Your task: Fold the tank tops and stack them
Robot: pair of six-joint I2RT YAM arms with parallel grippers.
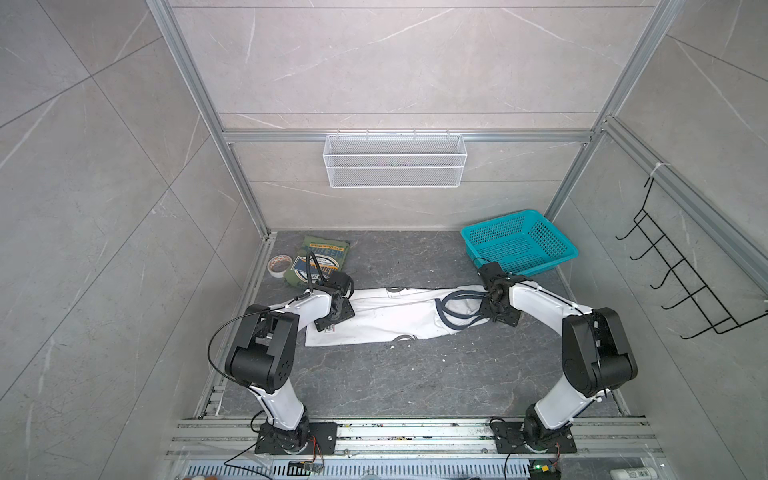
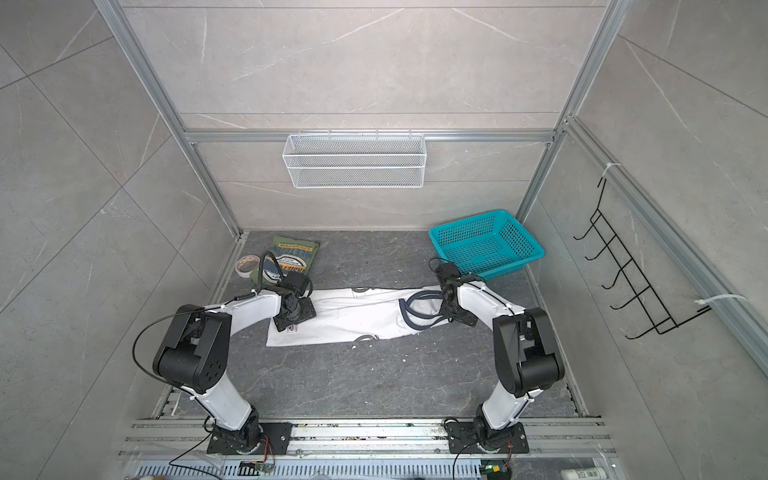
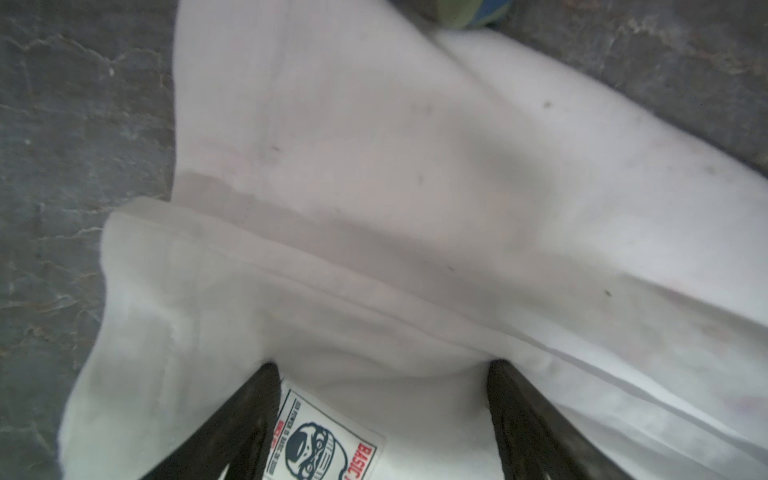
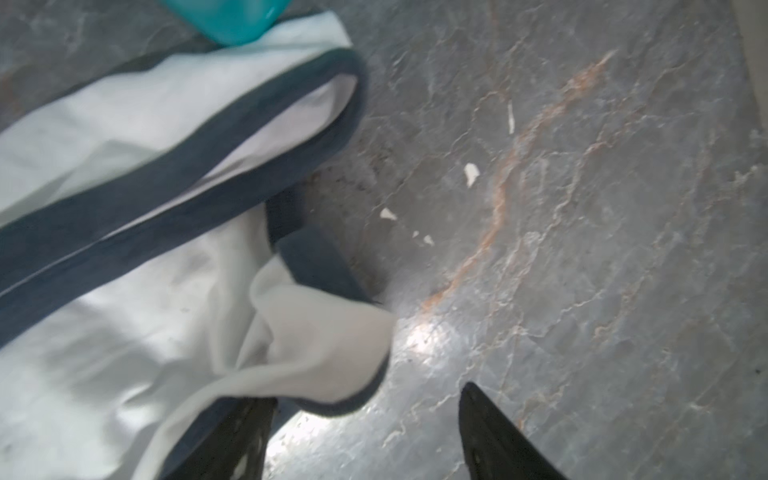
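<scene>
The near strap (image 4: 308, 336) is crumpled at the end of the white tank top. Next, my right gripper pinches the strap's tip (image 4: 364, 356) and pulls the strap straight before folding the tank top.
The white tank top (image 1: 395, 320) (image 2: 357, 320) lies as a long folded strip across the middle of the table, its dark grey straps bunched at the right end. My left gripper (image 3: 384, 368) (image 1: 336, 311) is open over the strip's left end, a printed label lying between its fingers. At the strap end my right gripper (image 4: 368, 395) (image 1: 492, 307) is also open, mostly over bare table, with a trimmed strap (image 4: 324, 353) draped against one finger. The olive green tank top (image 1: 320, 262) (image 2: 291, 255) sits folded at the back left, graphic up.
A teal basket (image 1: 536, 266) (image 2: 536, 251) stands at the back right, close behind the right wrist. A tape roll (image 1: 279, 265) lies beside the olive top. A white wire basket (image 1: 395, 160) hangs on the back wall and a black hook rack (image 1: 685, 270) on the right wall.
</scene>
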